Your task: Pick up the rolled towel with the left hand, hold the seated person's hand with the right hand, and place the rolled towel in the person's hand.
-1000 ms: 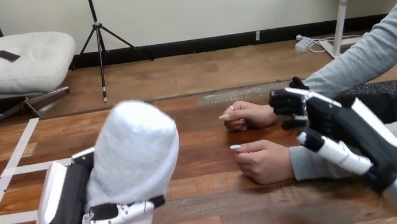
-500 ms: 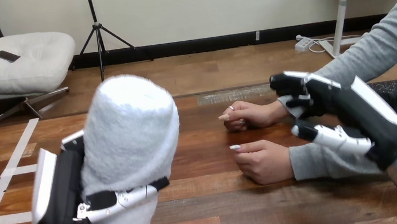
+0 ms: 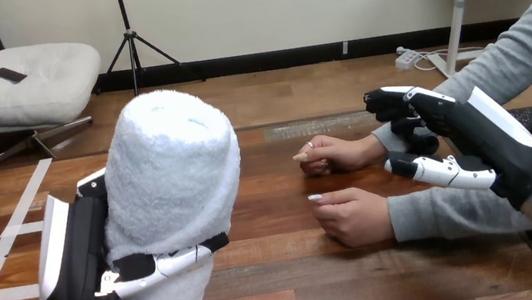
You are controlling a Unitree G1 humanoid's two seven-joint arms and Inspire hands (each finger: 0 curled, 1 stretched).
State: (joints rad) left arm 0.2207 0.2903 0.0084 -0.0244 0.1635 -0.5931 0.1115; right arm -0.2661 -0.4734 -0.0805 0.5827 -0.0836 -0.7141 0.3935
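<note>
The nearer hand's fingers (image 3: 331, 217) are loosely curled, so I expect that hand (image 3: 361, 215) to open around the bottom of the towel when I hold the wrist and bring the towel over.
An upright rolled white towel (image 3: 170, 179) fills the view's left, held above the table. My left hand (image 3: 75, 267) is shut on it, thumb (image 3: 160, 264) curled across its lower front. Two of the person's hands rest knuckles-up on the wood at centre right: the farther hand (image 3: 337, 154) and the nearer hand (image 3: 354, 217). My right hand (image 3: 466, 137) hovers over the person's grey sleeves just behind those hands. It is open, with loosely bent fingers (image 3: 393, 103) above the farther wrist and the thumb (image 3: 436, 170) spread towards the nearer one. I see no grasp on either wrist.
White tape lines (image 3: 4, 239) cross the wooden table (image 3: 287, 271) at the left. A dark mat (image 3: 530, 116) lies at the table's right under the person's arms. Bare wood lies between the towel and the person's hands.
My left hand has lifted the towel higher and tilted it more upright. My right hand has moved a little forward at about the same height, above the person's wrists. The person's hands have stayed still.
</note>
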